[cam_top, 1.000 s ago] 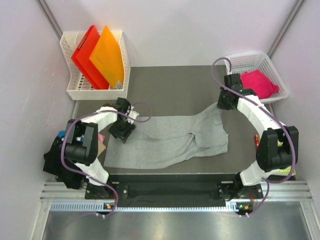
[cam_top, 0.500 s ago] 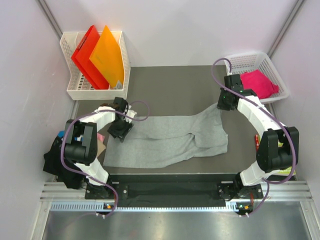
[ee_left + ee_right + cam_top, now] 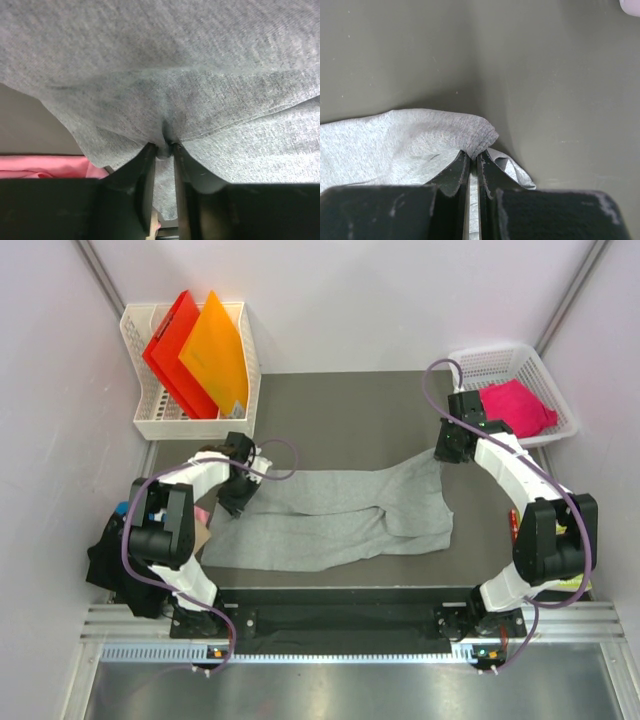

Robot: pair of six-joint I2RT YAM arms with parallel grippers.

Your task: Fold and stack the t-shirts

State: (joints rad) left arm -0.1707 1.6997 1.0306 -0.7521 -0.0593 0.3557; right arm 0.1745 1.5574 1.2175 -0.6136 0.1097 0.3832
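Next, I open my left gripper because the light grey t-shirt's upper edge [image 3: 315, 514] sags from a bunched pinch, then take that edge's end [image 3: 169, 134] cleanly and pull it straight.
The large light grey t-shirt [image 3: 340, 520] lies stretched across the dark table. My left gripper [image 3: 237, 493] is shut on its left edge; the left wrist view shows the cloth [image 3: 200, 75] pinched between the jaws of the gripper [image 3: 165, 146]. My right gripper [image 3: 447, 450] is shut on its far right corner; the right wrist view shows that hem [image 3: 475, 132] clamped in the gripper [image 3: 474, 156]. The pink t-shirt [image 3: 517, 406] lies in the white basket [image 3: 495, 360] at the back right. The black t-shirt [image 3: 108, 560] lies off the table's left edge.
A white bin [image 3: 158, 425] at the back left holds the red folder [image 3: 172, 350] and the orange folder [image 3: 216, 352]. A patch of pink [image 3: 45, 166] shows under the left gripper. Walls close in on the left, right and back.
My left gripper has pulled the grey shirt's left edge further left and back. The rest of the shirt lies much as it did before. The right gripper has stayed in place.
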